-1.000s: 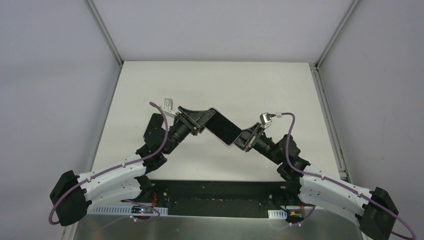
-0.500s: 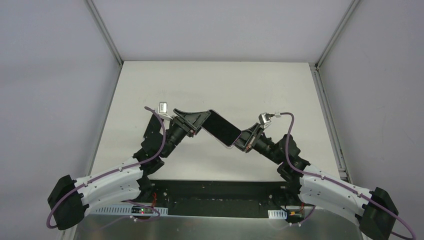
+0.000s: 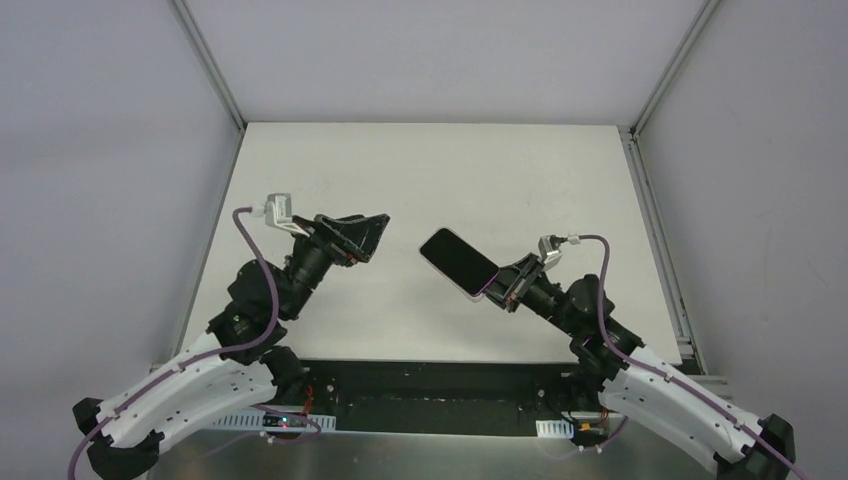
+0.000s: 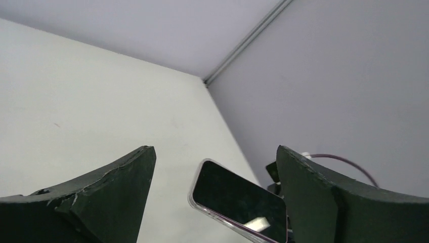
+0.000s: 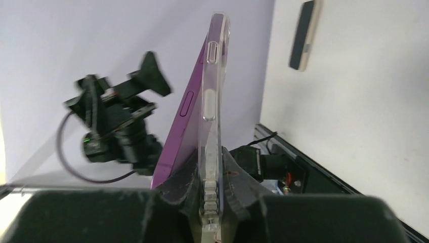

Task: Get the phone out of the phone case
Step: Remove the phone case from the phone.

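The left gripper stays open and keeps going toward the phone's raised near corner (image 3: 478, 293) until its fingers pinch that corner, since the phone's purple edge (image 5: 183, 107) stands away from the clear case.
The phone (image 3: 458, 260), black screen up, is held tilted above the table by its lower right end. My right gripper (image 3: 497, 290) is shut on it there. In the right wrist view the fingers (image 5: 230, 177) clamp the edge of the clear phone case (image 5: 210, 101), and the phone's purple body (image 5: 187, 111) stands off to the case's left near the jaws. My left gripper (image 3: 374, 239) hangs open to the left of the phone, apart from it. From the left wrist the phone (image 4: 238, 200) shows ahead between the spread fingers (image 4: 116, 187), with the clear rim of the case (image 4: 195, 200) round it.
The white table (image 3: 430, 170) is walled by grey panels with metal posts at the back corners. A black trough (image 3: 440, 390) with the arm bases runs along the near edge. A small dark slab with a pale edge (image 5: 303, 33) shows on the pale surface in the right wrist view.
My left gripper has opened, let go of the phone's upper end and drawn back to the left. The right gripper, still holding the phone, has shifted slightly right.
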`<state>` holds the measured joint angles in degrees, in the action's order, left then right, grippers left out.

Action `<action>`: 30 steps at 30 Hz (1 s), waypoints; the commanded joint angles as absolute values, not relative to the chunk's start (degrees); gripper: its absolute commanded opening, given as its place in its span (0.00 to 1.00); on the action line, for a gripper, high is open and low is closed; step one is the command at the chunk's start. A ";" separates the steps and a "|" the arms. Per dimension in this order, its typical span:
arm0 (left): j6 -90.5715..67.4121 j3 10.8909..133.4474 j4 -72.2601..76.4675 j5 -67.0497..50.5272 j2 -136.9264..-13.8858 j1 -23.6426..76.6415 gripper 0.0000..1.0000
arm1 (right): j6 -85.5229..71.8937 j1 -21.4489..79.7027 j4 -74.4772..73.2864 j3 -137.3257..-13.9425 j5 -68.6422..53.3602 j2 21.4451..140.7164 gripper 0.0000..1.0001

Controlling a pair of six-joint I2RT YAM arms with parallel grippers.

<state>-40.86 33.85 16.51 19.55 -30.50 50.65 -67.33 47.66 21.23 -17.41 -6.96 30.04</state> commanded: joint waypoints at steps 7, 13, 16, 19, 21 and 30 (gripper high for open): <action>-6.58 53.78 -15.92 34.08 -50.26 68.54 0.99 | -65.69 43.73 0.27 -25.98 -3.87 30.36 0.00; 3.61 58.59 -15.82 39.87 -59.79 78.50 0.99 | -66.29 43.42 0.71 -26.57 -5.24 33.41 0.00; 6.94 59.73 -15.74 40.59 -61.83 80.93 0.98 | -66.62 43.50 0.79 -26.54 -5.43 33.68 0.00; 9.20 60.03 -15.46 39.42 -62.89 82.30 0.98 | -67.18 43.47 0.79 -26.38 -5.45 33.80 0.00; 10.64 59.99 -14.85 38.48 -63.46 83.01 0.98 | -67.79 43.42 0.79 -26.37 -5.66 34.06 0.00; 21.07 58.28 -9.66 33.79 -67.41 86.43 0.99 | -69.86 43.44 -1.37 -26.85 -6.15 34.87 0.00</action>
